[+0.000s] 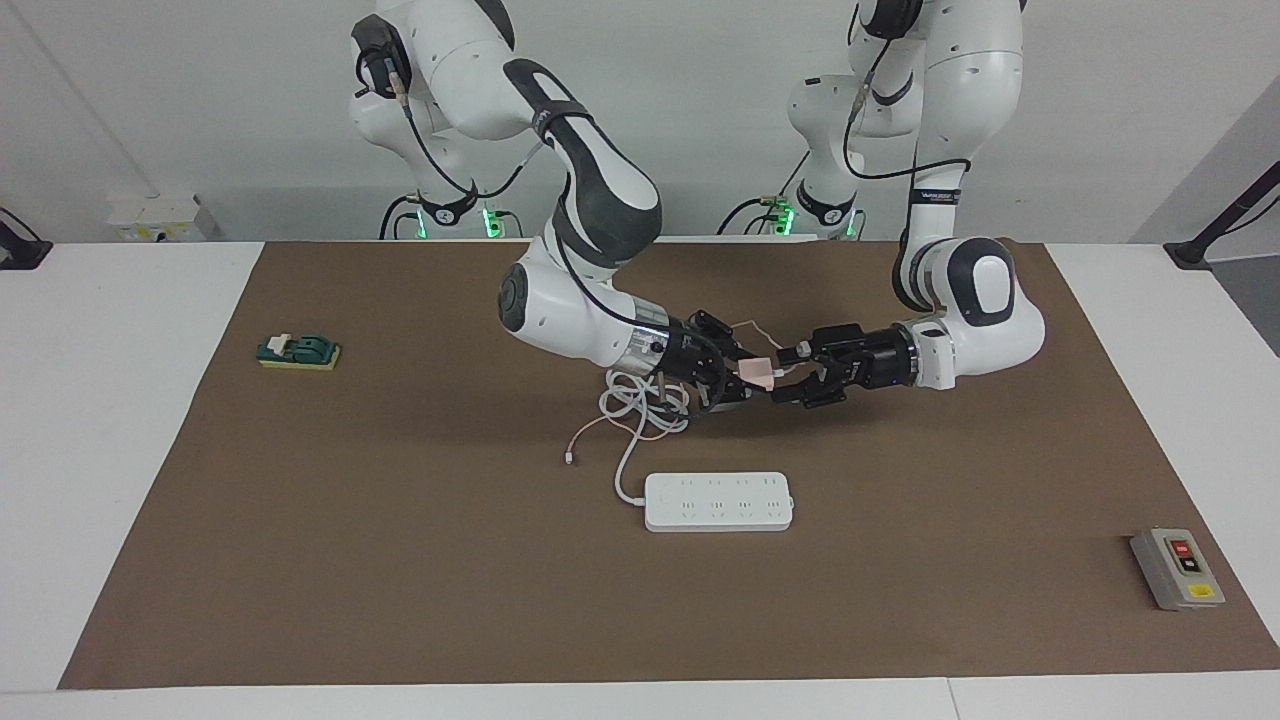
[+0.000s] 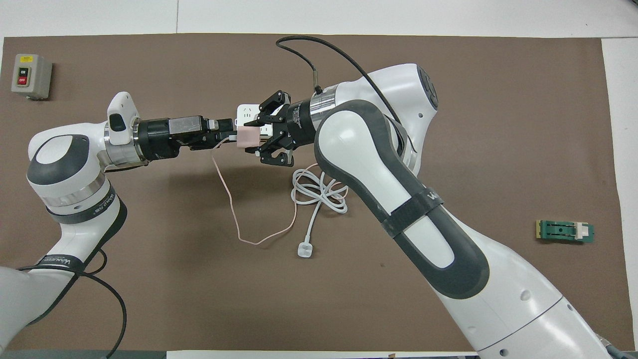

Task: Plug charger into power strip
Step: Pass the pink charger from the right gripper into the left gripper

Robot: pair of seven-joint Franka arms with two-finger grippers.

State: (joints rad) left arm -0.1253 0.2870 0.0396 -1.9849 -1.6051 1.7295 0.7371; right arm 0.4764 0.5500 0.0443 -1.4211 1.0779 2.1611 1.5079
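Note:
The thin pink cable comes out of the charger next to my left gripper, so I should expect the charger's prongs to be hidden at my right gripper's end of it.
The small pale-pink charger hangs in the air over the mat, with my right gripper shut on it. Its thin pink cable trails down and loops on the mat. My left gripper faces it from the other end, open, fingertips right at the charger's free end; whether they touch it I cannot tell. The white power strip lies flat on the mat. In the overhead view my right gripper covers most of the power strip.
The strip's thick white cord is coiled under the right wrist, ending in a white plug. A grey button box sits toward the left arm's end. A green block lies toward the right arm's end.

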